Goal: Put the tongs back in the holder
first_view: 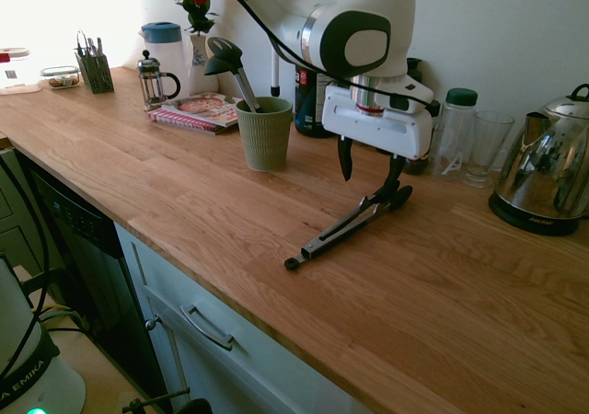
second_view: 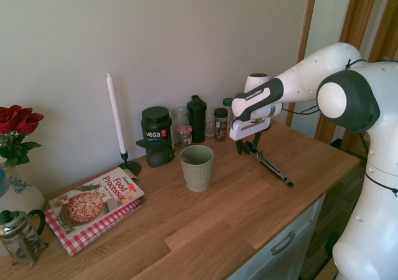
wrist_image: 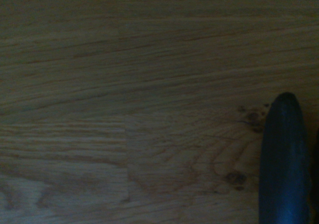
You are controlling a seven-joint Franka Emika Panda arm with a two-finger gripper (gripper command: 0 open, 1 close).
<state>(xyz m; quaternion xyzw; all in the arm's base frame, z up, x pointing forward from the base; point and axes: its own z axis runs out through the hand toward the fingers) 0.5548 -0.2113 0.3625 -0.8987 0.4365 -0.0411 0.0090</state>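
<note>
I expect the tongs to swing down and hang lengthwise when I lift them by their black tips, because their long steel arms reach far past my gripper.
The tongs lie flat on the wooden counter, black tips toward the wall and ring end toward the front edge; they also show as the tongs in the second exterior view. My gripper hangs open just above their tip end, one finger close over the black tips and the other hanging free, with nothing gripped between them. The sage-green holder stands upright a short way to the left with a black ladle leaning in it. A dark rounded tip rises over the wood in the wrist view.
A steel kettle, a glass and bottles stand by the wall on the right. A cookbook, French press, cutlery caddy and rose vase sit far left. A candle and jars line the wall.
</note>
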